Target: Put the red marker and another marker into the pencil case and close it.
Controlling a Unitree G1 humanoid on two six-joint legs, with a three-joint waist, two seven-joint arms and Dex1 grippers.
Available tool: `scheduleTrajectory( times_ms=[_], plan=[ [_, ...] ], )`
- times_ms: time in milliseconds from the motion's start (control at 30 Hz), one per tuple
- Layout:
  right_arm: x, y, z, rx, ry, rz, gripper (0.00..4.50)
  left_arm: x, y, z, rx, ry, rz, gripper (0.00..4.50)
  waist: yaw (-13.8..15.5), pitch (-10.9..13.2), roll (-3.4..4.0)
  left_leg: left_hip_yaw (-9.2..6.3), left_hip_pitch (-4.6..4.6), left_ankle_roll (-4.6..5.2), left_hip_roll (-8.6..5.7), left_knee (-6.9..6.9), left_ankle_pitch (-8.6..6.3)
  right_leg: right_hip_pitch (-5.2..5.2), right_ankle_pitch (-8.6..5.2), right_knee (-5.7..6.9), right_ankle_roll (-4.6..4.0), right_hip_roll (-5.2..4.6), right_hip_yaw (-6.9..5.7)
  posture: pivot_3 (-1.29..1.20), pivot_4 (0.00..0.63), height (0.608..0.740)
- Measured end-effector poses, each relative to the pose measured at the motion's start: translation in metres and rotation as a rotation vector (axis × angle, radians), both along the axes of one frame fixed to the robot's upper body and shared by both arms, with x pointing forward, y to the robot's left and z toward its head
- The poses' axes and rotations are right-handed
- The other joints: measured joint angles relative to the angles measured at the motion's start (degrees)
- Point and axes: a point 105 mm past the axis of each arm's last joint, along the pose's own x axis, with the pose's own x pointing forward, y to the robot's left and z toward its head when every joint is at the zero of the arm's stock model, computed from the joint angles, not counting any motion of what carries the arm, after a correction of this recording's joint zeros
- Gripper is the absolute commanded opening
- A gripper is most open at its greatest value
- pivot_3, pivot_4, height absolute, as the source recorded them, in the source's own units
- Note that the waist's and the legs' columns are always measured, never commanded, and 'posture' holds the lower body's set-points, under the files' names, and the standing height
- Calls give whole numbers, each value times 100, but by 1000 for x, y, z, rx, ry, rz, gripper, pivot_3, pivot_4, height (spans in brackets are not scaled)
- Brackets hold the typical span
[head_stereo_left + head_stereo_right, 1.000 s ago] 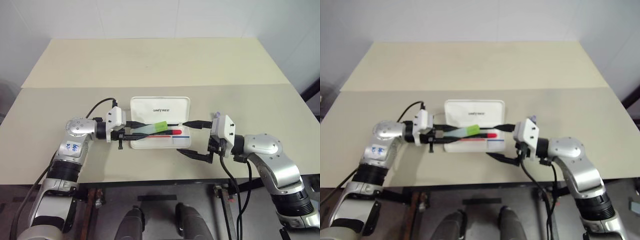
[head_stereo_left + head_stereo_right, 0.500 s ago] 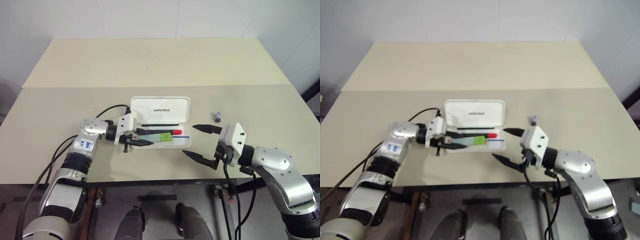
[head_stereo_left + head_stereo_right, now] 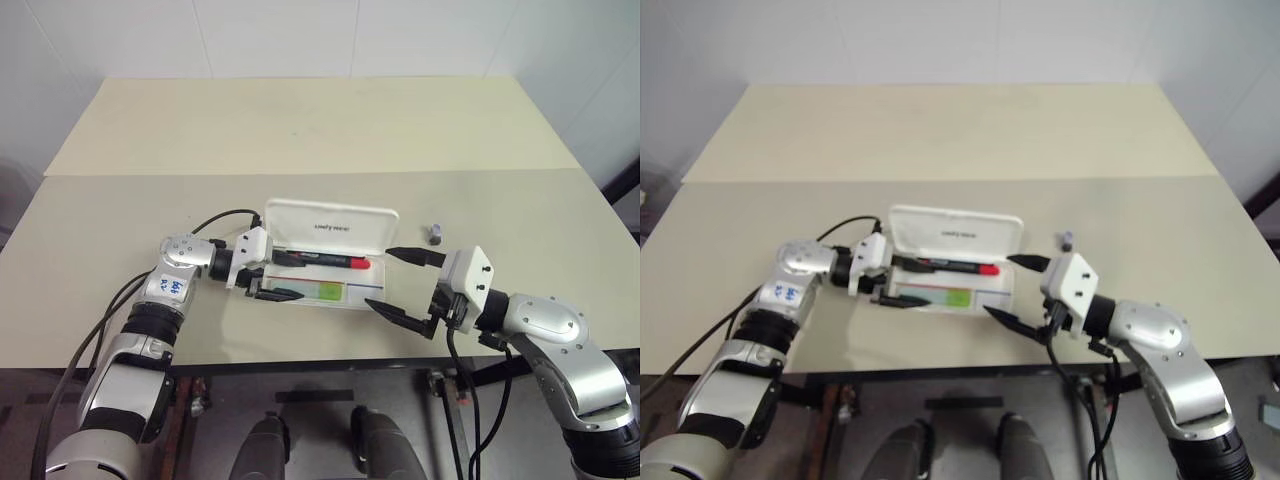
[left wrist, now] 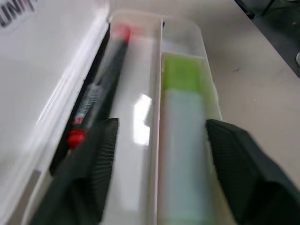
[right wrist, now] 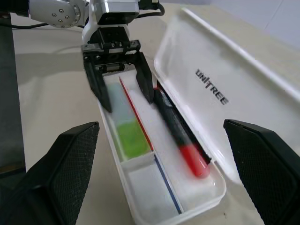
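Note:
I expect the small grey piece (image 3: 435, 234) to lie completely inside when I lower it, since the pencil case's empty section (image 3: 361, 294) beside the green block is bigger than it.
The white pencil case (image 3: 375, 297) lies open at the table's middle, its lid (image 3: 330, 226) tilted up behind the tray. The red marker (image 3: 322, 261), black with a red cap, rests in the back compartment. A flat block (image 3: 318, 291), lime-green and pale, lies in the front compartment. My left gripper (image 3: 303, 278) reaches into the case's left end and stands open, one of its fingers (image 4: 89, 178) on either side of the green block's pale end, not pinching it. My right gripper (image 3: 402, 285) hovers open just off the case's right end, holding nothing.
A small grey piece (image 3: 434, 233) sits on the table right of the lid. The beige table (image 3: 130, 230) has bare room left, right and behind the case, with a seam to a second table (image 3: 300, 120) farther back. The front edge runs close under both arms.
My left gripper lowered the green block into the case and opened, leaving it in the front compartment. The lid now tilts up more. My right gripper drew back from the case's right end.

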Motion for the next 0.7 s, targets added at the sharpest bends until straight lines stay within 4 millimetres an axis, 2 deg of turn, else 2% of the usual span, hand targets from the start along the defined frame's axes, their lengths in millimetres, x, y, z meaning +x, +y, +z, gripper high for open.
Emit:
scheduleTrajectory(
  times_ms=[67, 433, 533, 700],
  plan=[
    [1, 1, 2, 2, -7, 3, 4500, 0, 0, -2, 4, 9, 3, 4479, 1, 0, 0, -1, -1, 0, 0, 4, 0, 0, 0, 2, 0, 0, 0, 0, 150, 740],
    [8, 1, 4, 24, -18, -30, 4500, 0, -1, -6, -9, 30, -2, 4479, -1, 0, 0, -3, -2, 0, 0, 8, 0, 0, 0, 4, 1, 0, 0, 0, 150, 740],
    [18, -3, 2, 58, -12, -118, 4500, -1, -3, -2, -32, 25, -8, 4479, -2, 0, 0, -3, -2, 0, 0, 9, 0, 0, 1, 6, 0, 0, 0, 0, 150, 740],
    [47, -25, -8, 133, 18, -397, 4500, -3, -5, 14, -101, -25, -23, 4479, -6, 0, 0, -3, -4, 0, 0, 9, 0, -3, 1, 8, 0, -1, 2, 0, 150, 740]
  ],
)
